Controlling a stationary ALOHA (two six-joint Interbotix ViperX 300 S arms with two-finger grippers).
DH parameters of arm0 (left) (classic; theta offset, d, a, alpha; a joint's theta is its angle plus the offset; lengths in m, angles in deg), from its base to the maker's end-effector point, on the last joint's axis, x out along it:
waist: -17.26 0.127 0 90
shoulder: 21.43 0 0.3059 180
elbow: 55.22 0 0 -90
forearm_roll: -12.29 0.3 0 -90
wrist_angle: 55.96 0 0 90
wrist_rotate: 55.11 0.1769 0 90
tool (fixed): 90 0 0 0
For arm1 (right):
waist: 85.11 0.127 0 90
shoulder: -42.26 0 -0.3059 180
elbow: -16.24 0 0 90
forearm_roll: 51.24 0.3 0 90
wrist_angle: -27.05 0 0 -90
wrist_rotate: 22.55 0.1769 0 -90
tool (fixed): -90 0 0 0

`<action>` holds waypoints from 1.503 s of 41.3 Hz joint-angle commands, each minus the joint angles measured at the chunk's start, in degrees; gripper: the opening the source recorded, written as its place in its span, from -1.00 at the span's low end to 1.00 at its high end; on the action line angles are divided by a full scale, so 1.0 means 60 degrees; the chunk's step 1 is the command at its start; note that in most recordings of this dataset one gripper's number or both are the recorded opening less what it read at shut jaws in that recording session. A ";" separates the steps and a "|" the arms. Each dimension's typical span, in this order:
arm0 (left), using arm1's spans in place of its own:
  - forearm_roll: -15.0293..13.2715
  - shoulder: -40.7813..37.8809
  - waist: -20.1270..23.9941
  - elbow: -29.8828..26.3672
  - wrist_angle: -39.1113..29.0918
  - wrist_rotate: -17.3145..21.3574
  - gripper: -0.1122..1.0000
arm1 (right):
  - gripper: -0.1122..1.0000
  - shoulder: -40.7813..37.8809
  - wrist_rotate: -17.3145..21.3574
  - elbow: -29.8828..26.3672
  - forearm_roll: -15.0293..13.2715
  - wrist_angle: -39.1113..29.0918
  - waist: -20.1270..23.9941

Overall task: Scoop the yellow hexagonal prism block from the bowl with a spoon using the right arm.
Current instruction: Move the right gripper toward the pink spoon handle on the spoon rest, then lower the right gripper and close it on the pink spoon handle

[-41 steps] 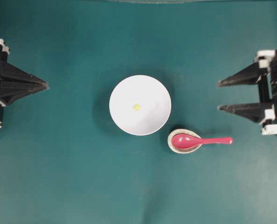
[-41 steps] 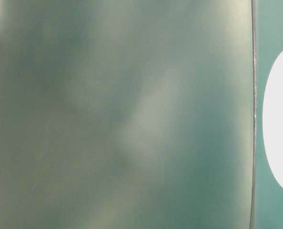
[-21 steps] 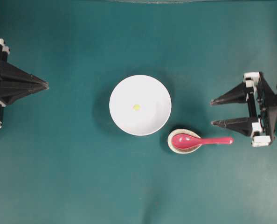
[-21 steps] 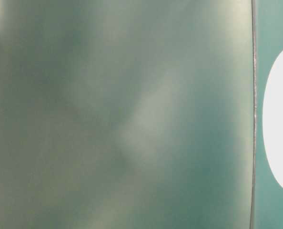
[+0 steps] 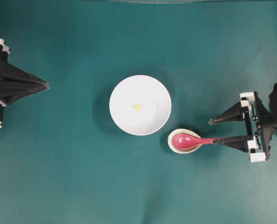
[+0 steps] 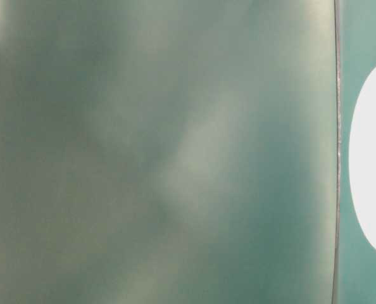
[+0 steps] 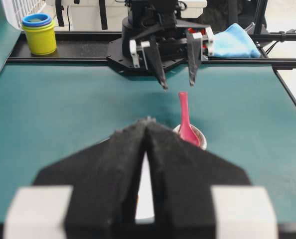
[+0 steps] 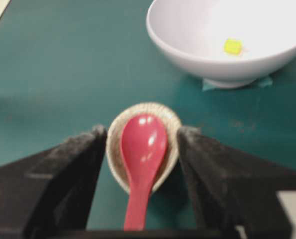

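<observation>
The white bowl [image 5: 140, 105] should stay put when I scoop the yellow block with the spoon, because teal tape sticks out under the bowl's foot.
The white bowl [image 5: 150, 91] stands mid-table with the tiny yellow block [image 5: 136, 107] inside; the right wrist view shows the bowl [image 8: 198, 47] and block [image 8: 232, 46] too. To its lower right, the red-pink spoon [image 5: 185, 141] lies with its scoop in a speckled rest [image 5: 176, 149] and its handle pointing right. My right gripper [image 5: 211, 131] is open. In its wrist view the gripper [image 8: 143, 130] has a finger on each side of the spoon [image 8: 143, 144], not touching it. My left gripper [image 5: 45, 85] is shut at the left edge, holding nothing.
In the left wrist view a stack of yellow and blue cups [image 7: 38, 32] and a blue cloth [image 7: 230, 42] lie beyond the far table edge. The table-level view is a blur, with only the bowl [image 6: 371, 158] at its right edge.
My right arm has come in from the right edge and down the overhead view toward the spoon; its open fingers now flank the handle. The left arm, bowl and spoon have not moved.
</observation>
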 commanded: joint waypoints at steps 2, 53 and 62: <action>0.0029 -0.0088 0.0015 -0.0220 0.0103 0.0015 -0.71 | 0.31 -0.0659 -0.0015 -0.0132 0.0513 0.0718 0.0557; 0.0029 -0.0278 0.0015 -0.0190 0.0132 0.0015 -0.71 | 0.25 -0.3062 -0.0015 -0.0469 0.1274 0.1113 0.1348; 0.0015 -0.0264 0.0015 -0.0190 0.0146 0.0015 -0.71 | 0.25 -0.3062 -0.0044 -0.0498 0.1274 0.1099 0.1377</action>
